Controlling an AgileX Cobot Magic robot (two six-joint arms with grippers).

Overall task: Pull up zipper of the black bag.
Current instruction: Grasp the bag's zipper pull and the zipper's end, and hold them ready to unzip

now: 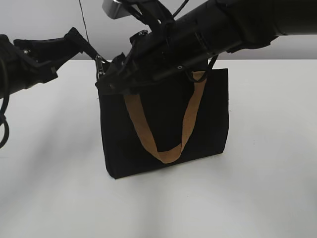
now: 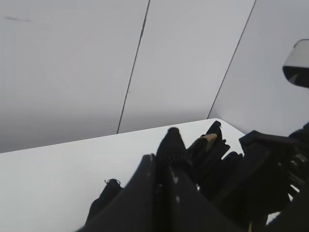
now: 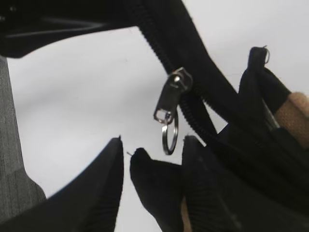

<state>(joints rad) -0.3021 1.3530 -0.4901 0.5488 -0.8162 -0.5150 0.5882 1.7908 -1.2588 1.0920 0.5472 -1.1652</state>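
I expect the silver zipper pull to slide along to the bag's far side when I pull it, because my left gripper is holding the zip's end tight.
The black bag stands upright on the white table, a tan strap handle hanging down its front. My left gripper is at the bag's top left corner; in the left wrist view its jaws are shut on a peak of the bag's black fabric. My right gripper reaches across to the same corner. Its jaws are open, with a tip of black fabric between them. The zipper's silvery pull tab with a ring hangs from the black zip line just beyond the right fingertips, apart from them.
The white table spreads out around the bag, with a plain wall behind it. The right arm crosses above the bag's top edge. A second tan strap end shows at the right of the right wrist view.
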